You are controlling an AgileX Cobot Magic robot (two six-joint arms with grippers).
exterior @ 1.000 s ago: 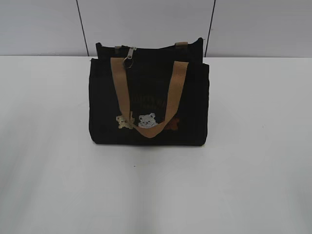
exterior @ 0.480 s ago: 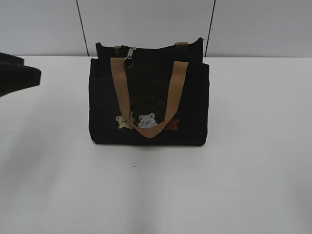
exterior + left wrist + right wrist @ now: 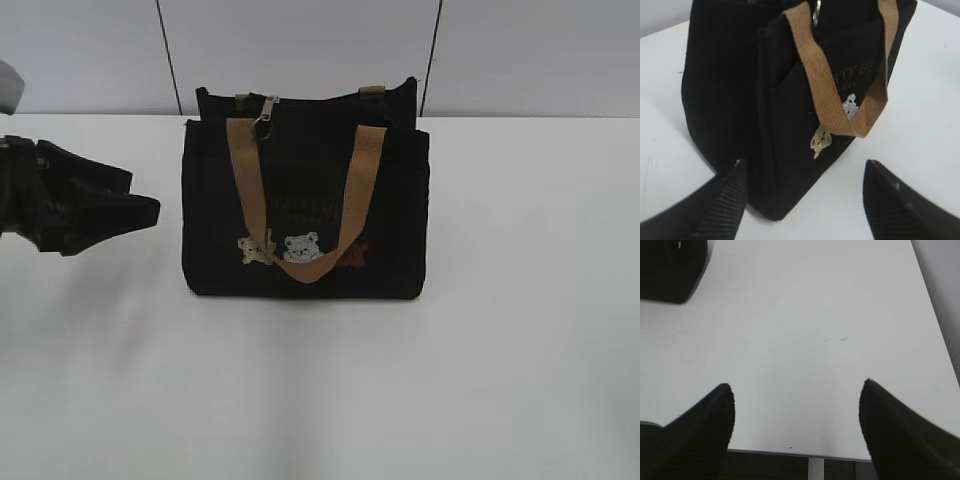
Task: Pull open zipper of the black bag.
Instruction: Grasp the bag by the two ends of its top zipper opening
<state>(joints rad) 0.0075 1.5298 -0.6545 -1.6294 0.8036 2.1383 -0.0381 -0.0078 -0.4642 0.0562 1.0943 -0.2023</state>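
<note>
The silver pull (image 3: 268,108) is hanging at one end of the bag's top edge, so I expect the zipper to move across to the other end of the edge when I pull.
The black bag (image 3: 400,220) stands upright mid-table, a tan handle hanging down its front over the bear patches. The zipper (image 3: 265,120), a silver pull with a ring, hangs at the left end of the top edge, and its ring (image 3: 816,10) shows at the top of the left wrist view. My left gripper (image 3: 140,195) is left of the bag at mid-height, apart from it. In its wrist view the left gripper (image 3: 805,165) is open, facing the bag's (image 3: 730,75) lower left corner. My right gripper (image 3: 796,385) is open over bare table and holds nothing.
The white table (image 3: 500,350) runs wide around the bag, with a grey panelled wall (image 3: 300,50) behind. In the right wrist view the table's near edge (image 3: 790,452) lies just under the fingers, and a corner of the bag (image 3: 670,270) shows at top left.
My left arm has come in from the left edge and moved right toward the bag's side. The bag and the zipper pull have not moved.
</note>
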